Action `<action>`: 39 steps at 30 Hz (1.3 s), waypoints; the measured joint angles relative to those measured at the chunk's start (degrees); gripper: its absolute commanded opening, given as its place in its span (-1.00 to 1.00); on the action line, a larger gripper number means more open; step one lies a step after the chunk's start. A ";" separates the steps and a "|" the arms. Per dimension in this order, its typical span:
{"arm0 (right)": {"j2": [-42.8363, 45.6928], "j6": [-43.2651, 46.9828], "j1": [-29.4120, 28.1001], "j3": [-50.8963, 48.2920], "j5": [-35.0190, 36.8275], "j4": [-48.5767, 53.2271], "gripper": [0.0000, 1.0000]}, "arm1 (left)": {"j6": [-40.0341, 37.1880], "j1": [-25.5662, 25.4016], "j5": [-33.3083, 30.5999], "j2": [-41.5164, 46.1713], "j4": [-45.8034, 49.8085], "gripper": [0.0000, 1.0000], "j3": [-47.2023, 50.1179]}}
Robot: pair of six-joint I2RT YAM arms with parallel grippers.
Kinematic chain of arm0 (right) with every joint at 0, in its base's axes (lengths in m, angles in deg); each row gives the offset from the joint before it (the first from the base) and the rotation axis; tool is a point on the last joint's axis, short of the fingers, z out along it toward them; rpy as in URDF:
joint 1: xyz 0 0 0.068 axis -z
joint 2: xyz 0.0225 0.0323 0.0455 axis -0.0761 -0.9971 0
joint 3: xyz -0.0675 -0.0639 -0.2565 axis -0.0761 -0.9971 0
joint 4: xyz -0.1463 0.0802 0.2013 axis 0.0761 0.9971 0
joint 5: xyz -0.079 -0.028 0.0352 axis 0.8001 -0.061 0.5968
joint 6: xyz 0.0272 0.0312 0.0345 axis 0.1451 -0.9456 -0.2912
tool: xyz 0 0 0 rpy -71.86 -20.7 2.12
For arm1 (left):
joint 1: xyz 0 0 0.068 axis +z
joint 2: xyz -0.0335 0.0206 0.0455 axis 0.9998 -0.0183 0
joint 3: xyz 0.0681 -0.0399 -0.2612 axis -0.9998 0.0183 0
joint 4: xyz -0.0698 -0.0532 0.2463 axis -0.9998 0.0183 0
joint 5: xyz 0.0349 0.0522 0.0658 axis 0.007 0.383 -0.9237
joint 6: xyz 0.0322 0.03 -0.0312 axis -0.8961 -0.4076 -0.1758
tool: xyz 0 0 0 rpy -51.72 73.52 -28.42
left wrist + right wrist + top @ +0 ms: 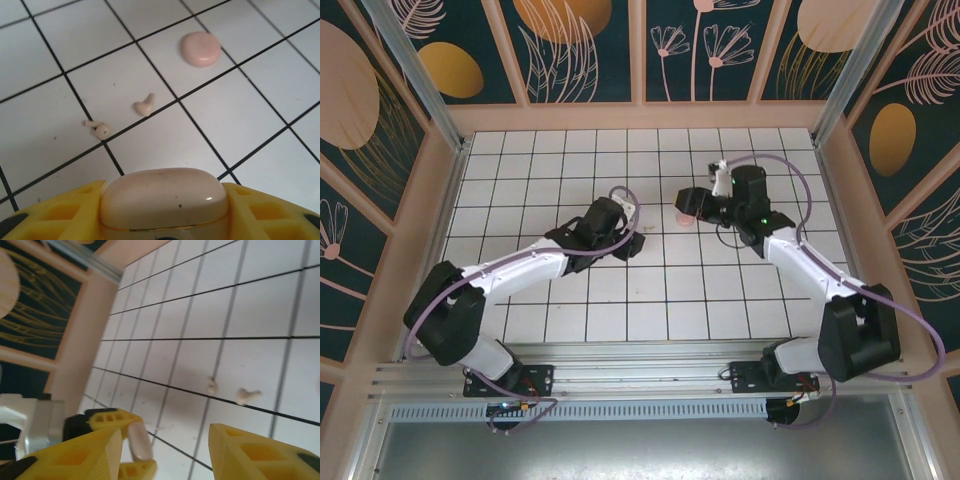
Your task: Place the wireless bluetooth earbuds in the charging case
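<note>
My left gripper will soon hold the charging case still until my right gripper's open fingers (167, 455) come over and close on it, as the charging case's top (165, 189) sticks out free for them.
My left gripper (163, 189) is shut on the charging case (162, 200), a pale pink rounded shell with a thin gold seam, held between the yellow fingers. Two earbuds (145, 106) (98, 129) lie on the white tiles just beyond it, close to a black grout line. In the right wrist view the same earbuds (246, 396) (212, 385) lie ahead, and the held case (140, 440) shows edge-on. My right gripper (165, 440) is open with nothing between its fingers. From above, the left gripper (628, 243) and right gripper (688, 203) face each other mid-table.
A second smooth salmon-pink oval piece (201, 48) lies flat on a tile past the earbuds, beside the right gripper from above (683, 216). Wooden walls (450, 170) ring the tiled floor. Open tiles stretch toward the far wall.
</note>
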 measured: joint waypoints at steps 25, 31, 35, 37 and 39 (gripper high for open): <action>1.97 7.28 -9.25 4.94 -12.37 12.68 -0.02 | -15.45 -0.02 14.36 18.69 -26.27 -0.29 19.23; 1.79 9.75 -10.73 7.02 -12.35 18.34 -0.02 | -17.46 0.00 15.65 19.89 -27.28 -0.30 20.48; 1.68 10.73 -12.44 7.41 -12.33 20.76 -0.01 | -18.32 0.00 15.63 20.20 -27.28 -0.29 20.52; 1.29 10.99 -13.05 7.85 -12.28 21.73 -0.01 | -18.51 -0.02 15.63 20.37 -27.28 -0.30 20.52; 0.46 11.52 -13.64 8.68 -12.22 22.47 -0.01 | -18.73 -0.02 15.63 20.61 -27.28 -0.30 20.52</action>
